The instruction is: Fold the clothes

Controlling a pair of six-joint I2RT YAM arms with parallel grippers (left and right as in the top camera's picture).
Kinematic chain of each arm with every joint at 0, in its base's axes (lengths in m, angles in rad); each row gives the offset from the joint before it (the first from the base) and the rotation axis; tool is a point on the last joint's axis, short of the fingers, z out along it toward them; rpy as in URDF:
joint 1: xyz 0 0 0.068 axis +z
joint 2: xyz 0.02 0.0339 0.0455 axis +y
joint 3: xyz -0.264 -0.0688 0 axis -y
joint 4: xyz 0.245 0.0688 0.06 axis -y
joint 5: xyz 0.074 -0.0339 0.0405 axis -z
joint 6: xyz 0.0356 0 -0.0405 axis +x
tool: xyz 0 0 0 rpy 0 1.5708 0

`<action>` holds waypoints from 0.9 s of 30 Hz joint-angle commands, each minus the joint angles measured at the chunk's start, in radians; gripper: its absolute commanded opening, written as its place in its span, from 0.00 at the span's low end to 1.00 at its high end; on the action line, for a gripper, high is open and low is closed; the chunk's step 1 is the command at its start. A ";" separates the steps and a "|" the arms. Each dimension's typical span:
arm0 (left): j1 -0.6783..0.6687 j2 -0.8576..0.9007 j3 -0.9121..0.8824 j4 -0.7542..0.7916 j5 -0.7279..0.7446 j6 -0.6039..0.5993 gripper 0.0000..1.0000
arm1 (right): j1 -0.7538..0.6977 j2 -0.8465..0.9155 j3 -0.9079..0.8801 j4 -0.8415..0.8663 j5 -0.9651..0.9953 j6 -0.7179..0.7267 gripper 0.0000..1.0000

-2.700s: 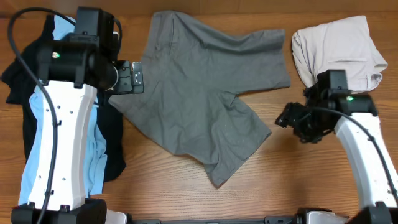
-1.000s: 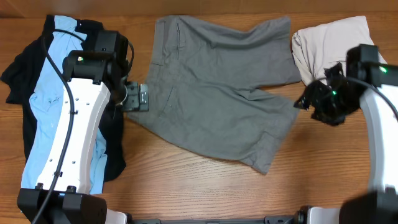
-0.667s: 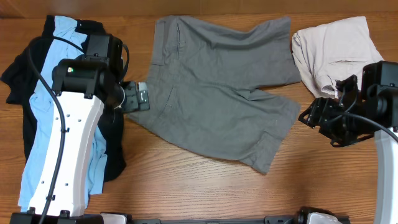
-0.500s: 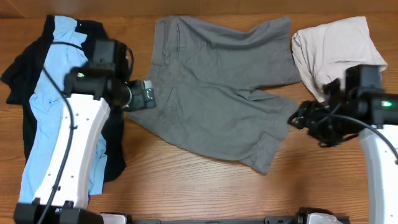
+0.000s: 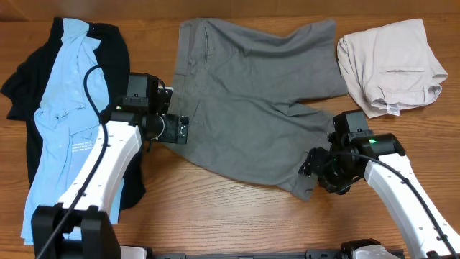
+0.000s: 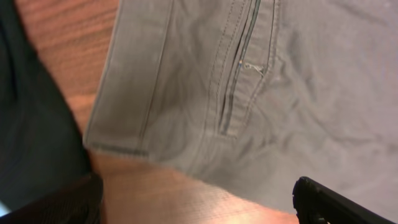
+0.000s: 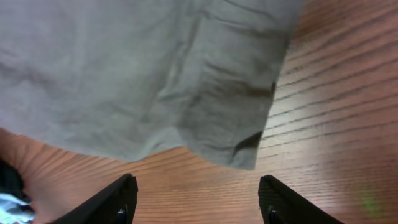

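Note:
A dark slit [image 6: 232, 90] already opens up between its stitched edges, so I expect the medium-grey shorts [image 6: 180, 112] to gape open there once I lift and fold them over.
The medium-grey shorts [image 5: 251, 101] lie spread flat in the middle of the table, waistband to the left, legs to the right. My left gripper [image 5: 181, 129] is open at the lower end of the waistband; the left wrist view shows the waistband and a back pocket [image 6: 239, 81] just ahead of its fingers [image 6: 199, 205]. My right gripper [image 5: 315, 167] is open at the lower leg's hem corner; the right wrist view shows that hem [image 7: 242, 146] between and above the fingers [image 7: 199, 199]. Neither gripper holds cloth.
A light-blue shirt [image 5: 61, 108] lies on a black garment [image 5: 21, 86] at the left. Folded beige shorts [image 5: 388, 61] sit at the back right. Bare wood runs along the front edge.
Both arms came in toward the grey shorts: the left gripper moved right and down to the waistband's lower end, the right gripper moved left and down to the lower leg hem. The shorts lie unmoved since a second ago.

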 commanded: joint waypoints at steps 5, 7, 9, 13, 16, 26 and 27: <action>0.000 0.175 -0.021 0.082 0.006 -0.011 1.00 | 0.006 -0.010 -0.095 0.068 0.018 0.069 0.66; 0.000 0.209 -0.021 0.085 0.006 -0.074 1.00 | 0.006 -0.010 -0.107 0.074 0.017 0.089 0.67; 0.000 0.242 -0.021 0.076 -0.019 -0.165 0.98 | 0.006 -0.010 -0.114 0.078 0.018 0.091 0.66; 0.000 0.271 -0.021 0.039 -0.098 -0.354 0.96 | 0.006 -0.010 -0.115 0.091 0.018 0.104 0.66; 0.000 0.271 -0.021 0.026 -0.098 -0.414 0.93 | 0.006 -0.010 -0.115 0.107 0.019 0.104 0.66; -0.002 0.271 -0.021 -0.031 -0.204 -0.394 0.80 | 0.006 0.112 -0.191 0.201 0.032 0.111 0.67; -0.002 0.271 -0.021 -0.027 -0.208 -0.394 0.80 | 0.006 0.133 -0.201 0.211 0.032 0.111 0.67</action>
